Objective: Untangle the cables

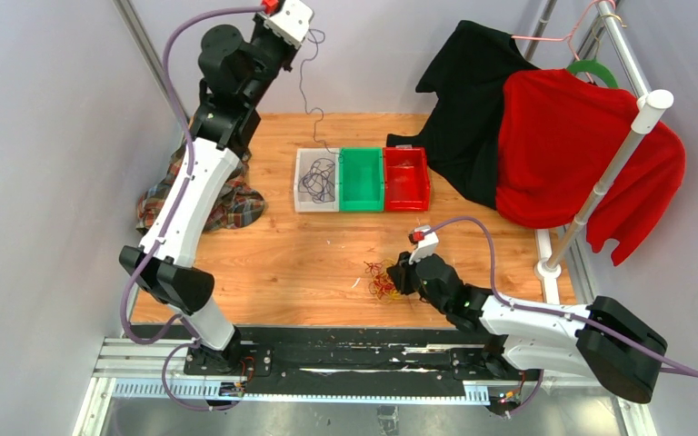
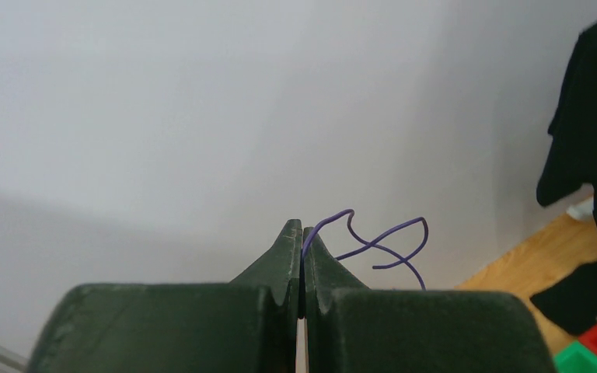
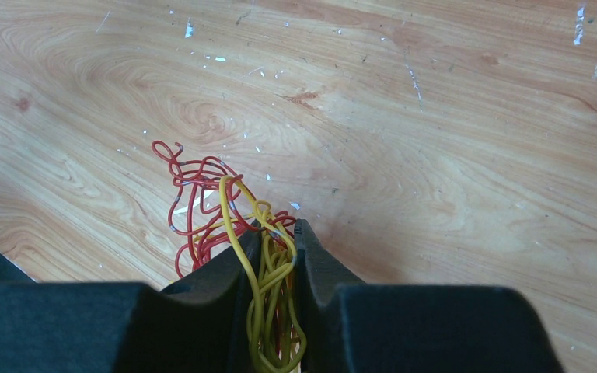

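The purple cable [image 1: 307, 105] hangs clear of the red and yellow cables. Next, my left gripper stops lifting and lowers the purple cable into the white bin [image 1: 316, 181].
My left gripper [image 1: 311, 38] is raised high at the back and shut on a thin purple cable [image 2: 389, 237], pinched between the tips [image 2: 303, 230]. The strand [image 1: 302, 86] hangs down from it to more dark cables coiled in the white bin [image 1: 297, 182]. Near the table's front, my right gripper [image 1: 398, 272] rests low on a tangle of red and yellow cables [image 1: 382, 280]. In the right wrist view its jaws [image 3: 278, 229] are closed on a bundle of yellow cables [image 3: 268, 268], and red loops [image 3: 194, 186] spill onto the wood to the left.
A green bin [image 1: 361, 182] and a red bin [image 1: 406, 182] stand in a row beside the white one. A plaid cloth [image 1: 227, 204] lies under the left arm. Black [image 1: 473, 109] and red [image 1: 573, 145] garments hang from a rack at the back right.
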Controlling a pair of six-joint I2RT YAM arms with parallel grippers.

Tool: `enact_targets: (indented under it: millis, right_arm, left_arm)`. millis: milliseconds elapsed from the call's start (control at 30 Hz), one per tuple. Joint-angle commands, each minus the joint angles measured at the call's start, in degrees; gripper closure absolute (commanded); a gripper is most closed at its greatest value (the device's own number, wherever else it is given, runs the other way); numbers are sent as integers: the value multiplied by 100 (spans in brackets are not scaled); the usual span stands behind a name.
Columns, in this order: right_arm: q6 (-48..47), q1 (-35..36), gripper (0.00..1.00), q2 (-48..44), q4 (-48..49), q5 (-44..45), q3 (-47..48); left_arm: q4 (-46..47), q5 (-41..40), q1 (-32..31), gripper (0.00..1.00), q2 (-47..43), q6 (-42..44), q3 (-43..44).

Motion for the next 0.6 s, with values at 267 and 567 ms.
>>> enact_targets:
  millis: [267,567]
  right_arm:
    - [177,-73,99,26,125,-11,-107]
    - [214,-75,99,207,222,14,-147]
  left_arm:
    - [385,-86,37,100,-379,103,-670]
    - [548,-302,45,99,-468,740,-1358]
